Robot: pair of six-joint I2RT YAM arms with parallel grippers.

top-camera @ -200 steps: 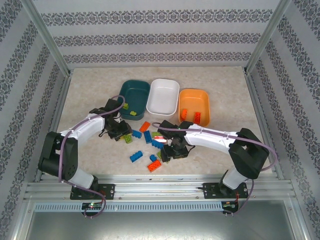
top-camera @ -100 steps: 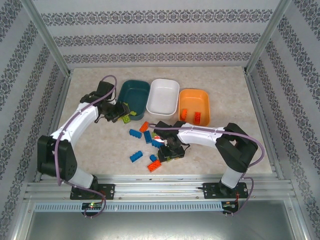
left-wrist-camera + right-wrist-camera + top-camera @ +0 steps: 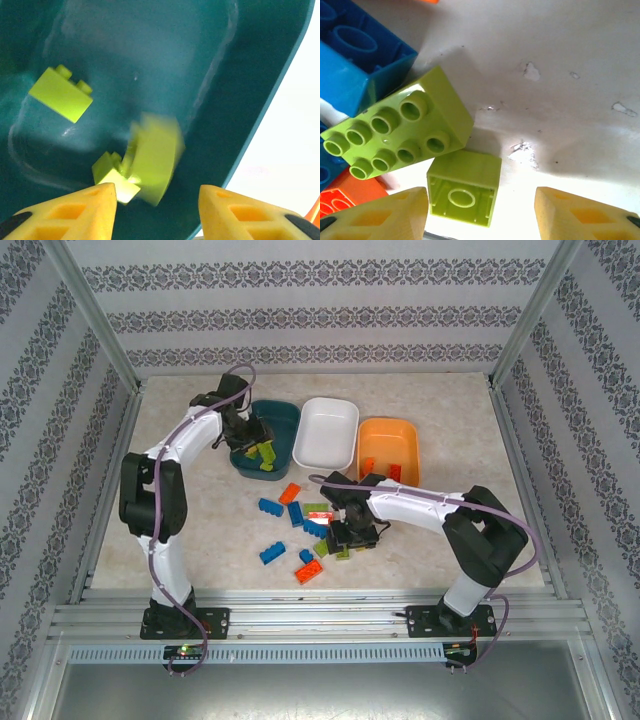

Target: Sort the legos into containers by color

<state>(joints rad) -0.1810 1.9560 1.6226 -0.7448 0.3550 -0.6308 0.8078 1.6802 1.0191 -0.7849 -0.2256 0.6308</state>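
Note:
The longer lime lego's corner [image 3: 461, 145] is up against the small lime lego, so next my right gripper moves the small one [image 3: 463, 189] away and centers on it before lifting.
My left gripper [image 3: 258, 447] hangs open over the dark teal container [image 3: 278, 420]. In the left wrist view a blurred lime lego [image 3: 152, 160] is loose just beyond my left gripper [image 3: 157, 212], above two lime legos [image 3: 61, 94] on the teal floor [image 3: 150, 60]. My right gripper [image 3: 347, 538] is low over the table's lego pile. In the right wrist view, my right gripper [image 3: 480, 215] is open around a small upturned lime lego [image 3: 464, 187], beside a longer lime lego [image 3: 400, 132]. The orange container [image 3: 405, 430] holds orange legos [image 3: 395, 472]. The white container [image 3: 325, 432] is bare.
Blue [image 3: 270, 507], orange [image 3: 290, 493] and lime [image 3: 318, 508] legos lie scattered in front of the tubs, with more near the front [image 3: 309, 573]. A blue lego [image 3: 355, 65] and an orange one [image 3: 345, 197] crowd the right gripper's left side. Patterned walls enclose the table.
The left arm swung from the table up over the teal container and opened, letting a lime lego go. The right gripper moved slightly within the pile and narrowed a little.

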